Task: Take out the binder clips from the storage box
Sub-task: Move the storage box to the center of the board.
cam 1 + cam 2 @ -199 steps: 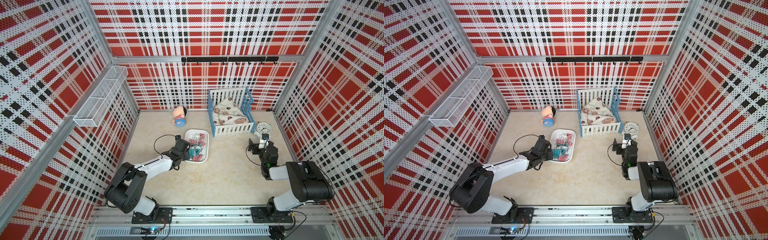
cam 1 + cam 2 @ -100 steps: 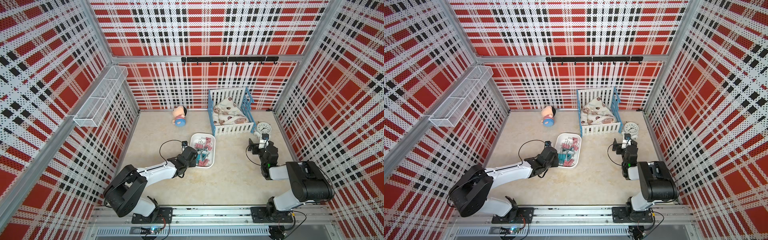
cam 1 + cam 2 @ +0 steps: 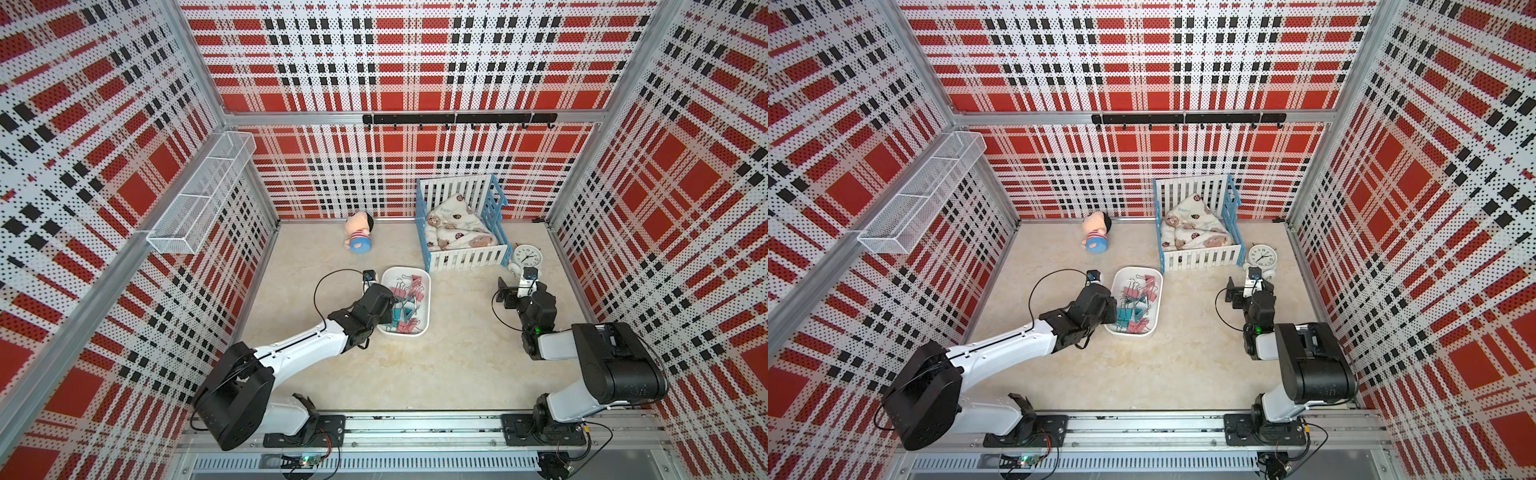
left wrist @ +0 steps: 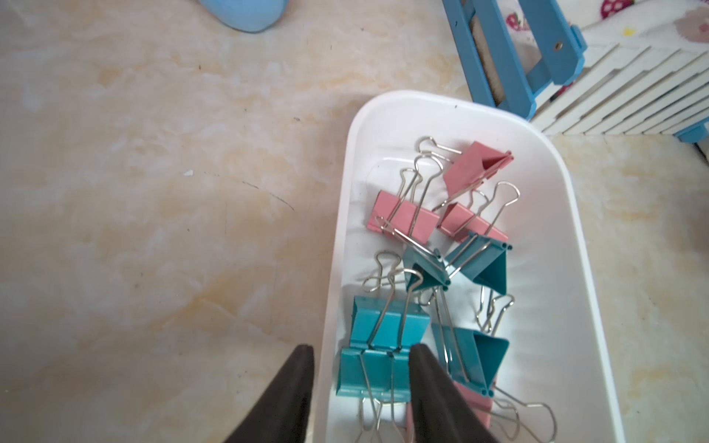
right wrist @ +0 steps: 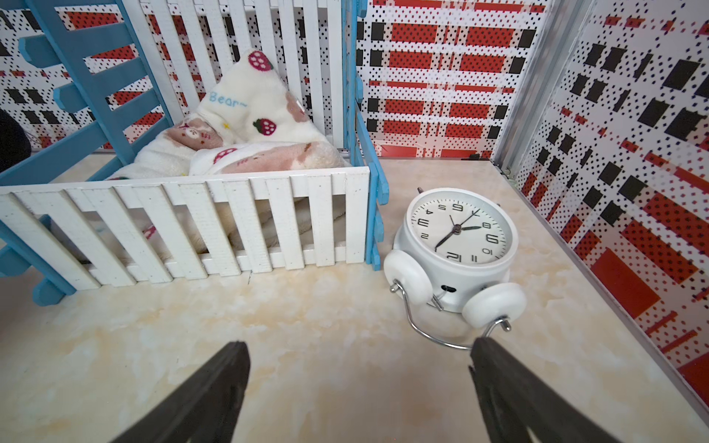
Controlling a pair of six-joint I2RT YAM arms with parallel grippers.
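The robot's left gripper is open above the storage box's teal binder clips, and it should keep hovering over the box [image 4: 325, 369] while the right gripper lifts a pink binder clip [image 4: 403, 215] out of the box's far end.
The storage box [image 3: 426, 291] [image 3: 1159, 291] is a shallow white tub on the table in front of the crib. It holds several pink and teal binder clips [image 3: 409, 300] [image 4: 403, 218]. In both top views my left gripper [image 3: 388, 308] [image 3: 1111, 311] is at the tub's near left side. In the left wrist view this gripper [image 4: 360, 349] is open and hovers above the tub's teal clips [image 4: 544, 230]. One finger is up near the tub's left rim, the other above a teal clip [image 4: 387, 326]. My right gripper [image 3: 519, 287] [image 5: 360, 341] is open over bare table, holding nothing.
A white-and-blue toy crib [image 3: 461, 232] with a blanket stands behind the tub. A white alarm clock [image 3: 527, 257] [image 5: 456, 237] lies just beyond my right gripper, its wire handle close to one finger. A doll [image 3: 359, 237] lies at the back. A wire basket [image 3: 199, 208] hangs on the left wall.
The tub slid to the right and toward the front with my left gripper on its wall. That gripper's jaws have since parted. The right arm has stayed put.
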